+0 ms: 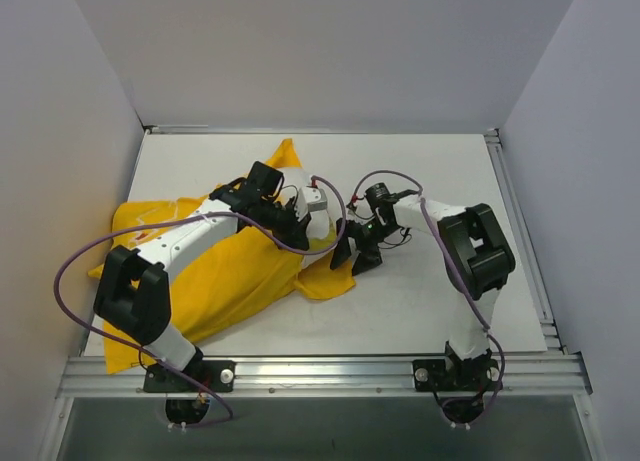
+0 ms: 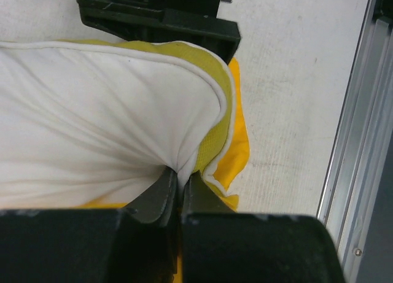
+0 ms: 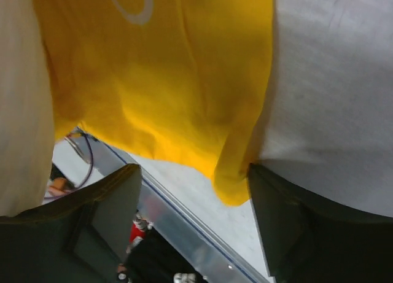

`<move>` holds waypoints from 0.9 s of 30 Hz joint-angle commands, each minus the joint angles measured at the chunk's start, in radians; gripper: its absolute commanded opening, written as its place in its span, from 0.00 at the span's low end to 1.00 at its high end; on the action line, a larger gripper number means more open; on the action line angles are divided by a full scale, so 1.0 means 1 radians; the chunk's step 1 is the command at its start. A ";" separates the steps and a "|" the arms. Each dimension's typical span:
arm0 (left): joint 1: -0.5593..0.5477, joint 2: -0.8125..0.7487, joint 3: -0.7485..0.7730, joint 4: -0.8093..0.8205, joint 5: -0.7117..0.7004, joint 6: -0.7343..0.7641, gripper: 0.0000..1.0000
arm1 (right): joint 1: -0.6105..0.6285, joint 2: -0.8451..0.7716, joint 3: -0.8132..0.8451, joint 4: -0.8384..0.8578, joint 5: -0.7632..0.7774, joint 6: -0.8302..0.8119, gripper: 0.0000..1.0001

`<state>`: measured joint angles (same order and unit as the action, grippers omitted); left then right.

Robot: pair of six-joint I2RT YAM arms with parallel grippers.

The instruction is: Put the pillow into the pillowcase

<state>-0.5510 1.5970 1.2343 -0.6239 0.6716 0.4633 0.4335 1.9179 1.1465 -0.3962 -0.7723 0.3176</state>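
The white pillow (image 1: 319, 224) shows outside the bunched pillowcase, so next my right gripper pinches the pillowcase's corner (image 1: 342, 283) and pulls it out while my left gripper holds the pillow.
The yellow pillowcase (image 1: 235, 276) lies crumpled across the left and middle of the table, under my left arm. My left gripper (image 1: 302, 224) is shut on a corner of the white pillow (image 2: 92, 117), pinching the fabric beside its yellow stripe (image 2: 212, 135) in the left wrist view (image 2: 178, 180). In the top view only a small white piece of the pillow (image 1: 317, 207) shows; the rest is hidden by the arm and cloth. My right gripper (image 1: 356, 253) is open at the pillowcase's right corner. In the right wrist view the yellow cloth (image 3: 166, 93) hangs between its fingers (image 3: 196, 203), close to the right finger (image 3: 295, 228).
The table (image 1: 440, 181) is white, with grey walls on three sides. Aluminium rails run along the right edge (image 1: 520, 231) and the near edge (image 1: 330, 371). The right gripper's black body (image 2: 159, 19) sits just beyond the pillow in the left wrist view.
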 commanded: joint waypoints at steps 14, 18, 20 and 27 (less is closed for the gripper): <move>-0.009 -0.052 -0.030 -0.135 -0.055 0.212 0.00 | -0.174 -0.149 -0.070 0.122 0.096 0.002 0.00; 0.009 0.009 -0.172 -0.229 -0.309 0.391 0.00 | -0.353 -0.298 -0.088 0.024 0.018 -0.087 0.00; 0.022 0.046 -0.211 -0.226 -0.403 0.446 0.00 | -0.406 -0.353 -0.106 -0.033 -0.011 -0.135 0.00; 0.011 0.037 -0.009 -0.264 -0.172 0.327 0.42 | -0.273 -0.372 -0.226 0.010 -0.113 -0.141 0.00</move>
<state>-0.5602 1.6402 1.1294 -0.7464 0.4843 0.8059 0.1207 1.5463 0.9531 -0.3771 -0.8570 0.2100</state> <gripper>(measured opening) 0.334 0.043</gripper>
